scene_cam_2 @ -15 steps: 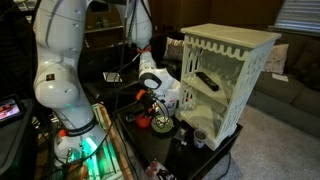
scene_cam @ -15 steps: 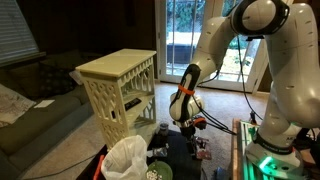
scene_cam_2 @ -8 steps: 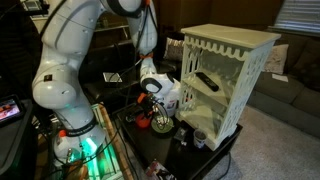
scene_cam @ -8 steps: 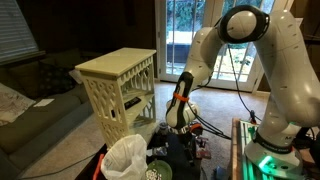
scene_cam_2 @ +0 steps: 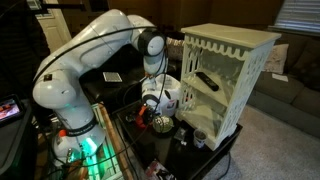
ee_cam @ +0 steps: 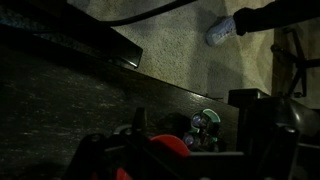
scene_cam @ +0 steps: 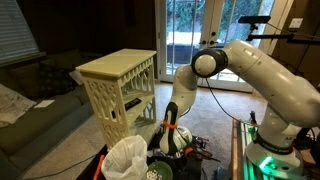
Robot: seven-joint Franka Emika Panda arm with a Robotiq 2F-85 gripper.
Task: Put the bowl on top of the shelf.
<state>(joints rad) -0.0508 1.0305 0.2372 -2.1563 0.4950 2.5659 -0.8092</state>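
The robot's gripper is slanted past the red bowl's rim (ee_cam: 170,141), so it should move back toward its base and down, point its fingers straight down and grasp the bowl by its rim.
The small green bowl (scene_cam_2: 161,125) sits on the dark low table (scene_cam_2: 205,160) in front of the shelf's lower tier. In the wrist view a red object (ee_cam: 165,144) lies low between my fingers. My gripper (scene_cam_2: 153,112) is down at the red object, just above it, and in the wrist view (ee_cam: 192,138) its fingers stand wide apart on either side, open. The cream shelf (scene_cam: 117,68) with lattice sides stands on the table, and its flat top (scene_cam_2: 232,38) is bare. In an exterior view my gripper (scene_cam: 172,138) is next to the bowl.
A white plastic bag (scene_cam: 127,158) lies at the table's near corner. Small green-capped items (ee_cam: 206,122) sit just beyond the red object. A dark remote (scene_cam_2: 205,82) rests on the shelf's middle tier. A couch (scene_cam: 30,115) stands behind the shelf.
The arm has folded down and the gripper has dropped from above the table to the red object. The bowl and the shelf have not moved.
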